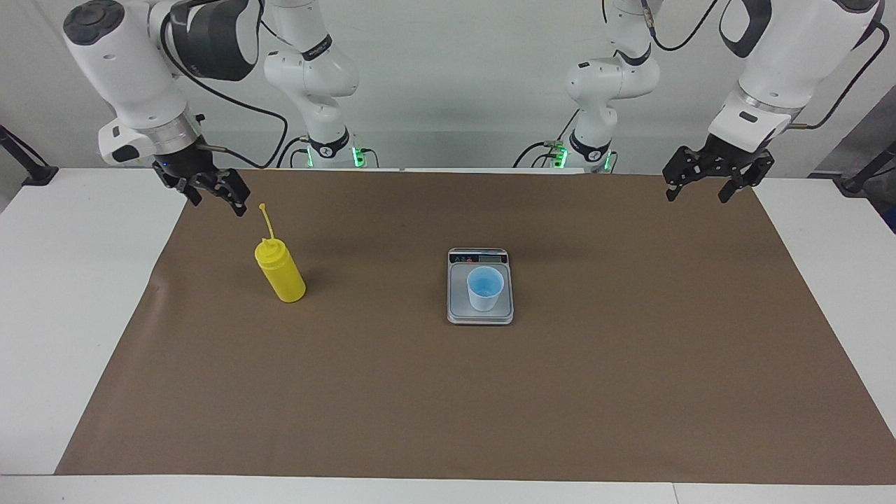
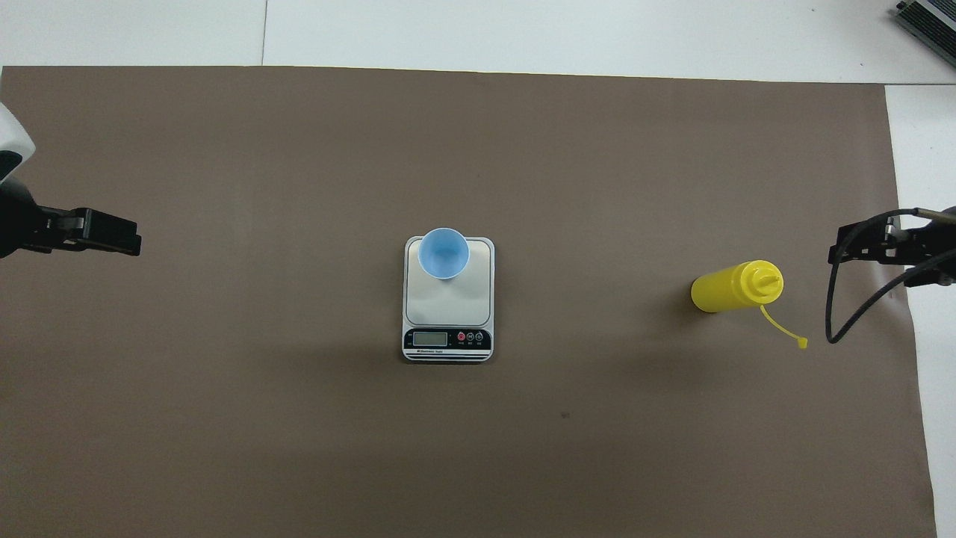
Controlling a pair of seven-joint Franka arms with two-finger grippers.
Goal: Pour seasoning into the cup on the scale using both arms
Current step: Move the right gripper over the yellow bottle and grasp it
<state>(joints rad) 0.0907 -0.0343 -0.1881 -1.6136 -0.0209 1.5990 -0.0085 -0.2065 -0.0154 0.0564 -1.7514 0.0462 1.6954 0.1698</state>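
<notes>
I expect the cap strap [image 2: 785, 330] to come along and still stick out when I lift and carry the bottle, because it curves outward from the bottle's neck [image 2: 762, 306].
The yellow seasoning bottle [image 1: 280, 273] stands upright on the brown mat toward the right arm's end, with its cap strap sticking out from the nozzle; it also shows in the overhead view [image 2: 728, 290]. The pale blue cup [image 1: 485, 288] stands upright on the silver-grey scale [image 1: 458, 313] at mid-table. In the overhead view the cup [image 2: 444, 254] sits on the part of the scale [image 2: 448, 306] farther from the robots, and the display strip is on the nearer edge. My right gripper [image 1: 218, 199] hangs open and empty in the air beside the bottle. My left gripper [image 1: 702, 192] hangs open and empty over the mat's edge at the left arm's end.
A brown paper mat [image 1: 448, 406] covers most of the white table [image 1: 63, 294]. A dark ribbed device [image 2: 930, 19] lies at the table corner farthest from the robots, at the right arm's end.
</notes>
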